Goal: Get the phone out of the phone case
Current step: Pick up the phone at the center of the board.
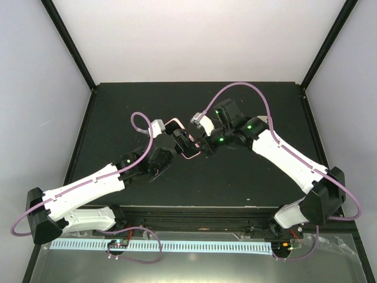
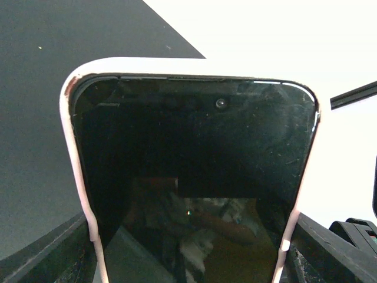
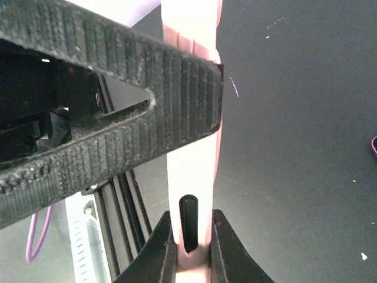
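My left gripper squeezes both sides of the case (image 2: 289,233) around the phone. So it should open and pinch just the case's free side edge (image 2: 75,154) while my right gripper holds.
A phone with a dark screen (image 2: 194,153) sits in a pale pink case (image 2: 75,171), held off the black table between both grippers in the top view (image 1: 184,140). My left gripper (image 2: 188,265) is shut across the case's width, with its black fingers (image 2: 56,253) at both lower corners of the left wrist view. My right gripper (image 3: 189,239) is shut on the thin side edge of the case (image 3: 191,165), its fingers (image 3: 156,253) pinching either side of a black side button (image 3: 188,221). The left gripper's ribbed finger (image 3: 118,112) crosses the case above.
The black table (image 1: 247,177) lies under both arms, with white walls behind it. Purple cables (image 1: 141,127) loop over each arm. An aluminium rail and a white perforated strip (image 1: 177,244) run along the near edge.
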You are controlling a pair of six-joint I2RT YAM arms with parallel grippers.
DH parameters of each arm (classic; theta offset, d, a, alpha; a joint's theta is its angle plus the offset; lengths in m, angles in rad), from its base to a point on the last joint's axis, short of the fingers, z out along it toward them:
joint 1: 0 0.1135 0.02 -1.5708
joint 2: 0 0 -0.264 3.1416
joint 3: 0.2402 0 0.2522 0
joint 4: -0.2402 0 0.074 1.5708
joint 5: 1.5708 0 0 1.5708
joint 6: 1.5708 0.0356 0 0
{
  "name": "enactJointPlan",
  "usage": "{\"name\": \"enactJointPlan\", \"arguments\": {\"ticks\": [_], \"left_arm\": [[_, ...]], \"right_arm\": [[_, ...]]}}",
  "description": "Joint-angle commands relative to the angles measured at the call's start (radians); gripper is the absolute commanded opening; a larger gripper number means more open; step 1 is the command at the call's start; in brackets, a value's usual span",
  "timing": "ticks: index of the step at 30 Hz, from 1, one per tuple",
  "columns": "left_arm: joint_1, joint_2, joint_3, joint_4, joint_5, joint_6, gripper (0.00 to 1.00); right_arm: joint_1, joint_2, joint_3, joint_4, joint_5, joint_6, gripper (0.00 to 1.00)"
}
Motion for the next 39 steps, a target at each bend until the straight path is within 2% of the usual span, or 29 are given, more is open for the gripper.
{"name": "enactJointPlan", "arguments": {"ticks": [1, 3, 4, 8, 12, 16, 18, 20, 22, 26, 30, 35, 39], "left_arm": [[-0.006, -0.03, 0.005, 0.082, -0.043, 0.007, 0.78], [-0.006, -0.046, -0.004, 0.092, -0.083, 0.042, 0.96], [-0.004, -0.061, -0.014, 0.099, -0.103, 0.063, 0.99], [0.0, -0.148, -0.05, 0.172, -0.104, 0.323, 0.99], [0.019, -0.221, -0.082, 0.111, -0.067, 0.512, 0.99], [0.063, -0.333, -0.18, 0.151, 0.125, 0.675, 0.99], [0.083, -0.411, -0.263, 0.259, 0.317, 0.76, 0.97], [0.112, -0.478, -0.361, 0.439, 0.505, 0.82, 0.89], [0.141, -0.494, -0.41, 0.551, 0.686, 0.83, 0.81], [0.149, -0.428, -0.402, 0.672, 0.861, 0.813, 0.74], [0.149, -0.339, -0.361, 0.74, 0.977, 0.775, 0.76], [0.149, -0.251, -0.357, 0.919, 1.085, 0.708, 0.76], [0.145, -0.208, -0.364, 1.032, 1.096, 0.668, 0.73]], "right_arm": [[0.002, -0.027, -0.006, 0.021, 0.02, 0.04, 0.01], [0.0, -0.038, -0.001, 0.021, 0.03, 0.043, 0.01], [-0.002, -0.048, 0.001, 0.019, 0.036, 0.042, 0.01], [-0.031, -0.11, -0.014, 0.016, 0.057, 0.031, 0.01], [-0.094, -0.194, -0.061, 0.006, 0.018, -0.009, 0.01], [-0.18, -0.291, -0.125, -0.009, -0.084, -0.048, 0.01], [-0.233, -0.334, -0.145, -0.029, -0.176, -0.076, 0.01], [-0.276, -0.375, -0.156, -0.066, -0.258, -0.118, 0.01], [-0.302, -0.408, -0.167, -0.105, -0.326, -0.165, 0.01], [-0.306, -0.463, -0.194, -0.177, -0.443, -0.241, 0.01], [-0.305, -0.497, -0.218, -0.225, -0.54, -0.291, 0.01], [-0.305, -0.527, -0.247, -0.243, -0.583, -0.315, 0.01], [-0.305, -0.524, -0.26, -0.236, -0.591, -0.304, 0.01]]}}
